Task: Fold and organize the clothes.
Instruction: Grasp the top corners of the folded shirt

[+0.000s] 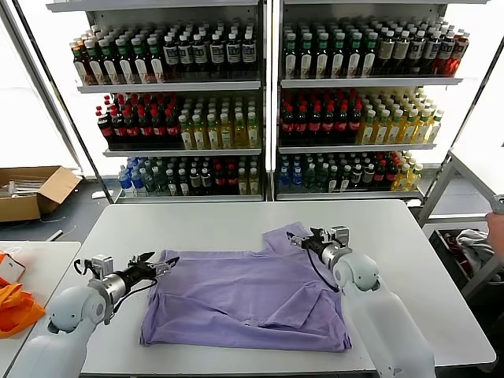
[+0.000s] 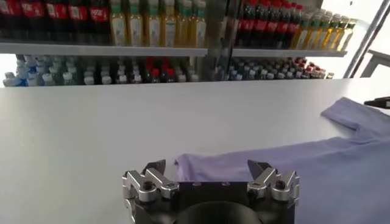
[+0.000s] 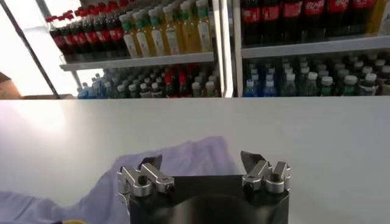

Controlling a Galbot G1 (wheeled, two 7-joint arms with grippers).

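Observation:
The lavender T-shirt is soft and has loose folds [image 1: 236, 319] running across it, so its far edge [image 1: 214, 254] will bend upward with my grippers when I close them on the corners and lift.
The lavender T-shirt [image 1: 250, 295] lies spread on the white table [image 1: 205, 224], plain side up, with folds across it and one sleeve [image 1: 287, 236] pointing to the back. My left gripper [image 1: 163, 264] is open at the shirt's left edge, low over the table. In the left wrist view the shirt's corner [image 2: 210, 165] lies between its fingers [image 2: 155, 169]. My right gripper [image 1: 302, 239] is open just over the back sleeve. In the right wrist view the sleeve [image 3: 195, 158] lies ahead of its fingertips [image 3: 152, 163].
Shelves of bottled drinks [image 1: 260, 102] stand behind the table. An orange fabric [image 1: 16, 307] lies on a side table at the left. A cardboard box [image 1: 35, 193] sits on the floor at the left. A grey-white cloth heap [image 1: 472, 244] lies at the right.

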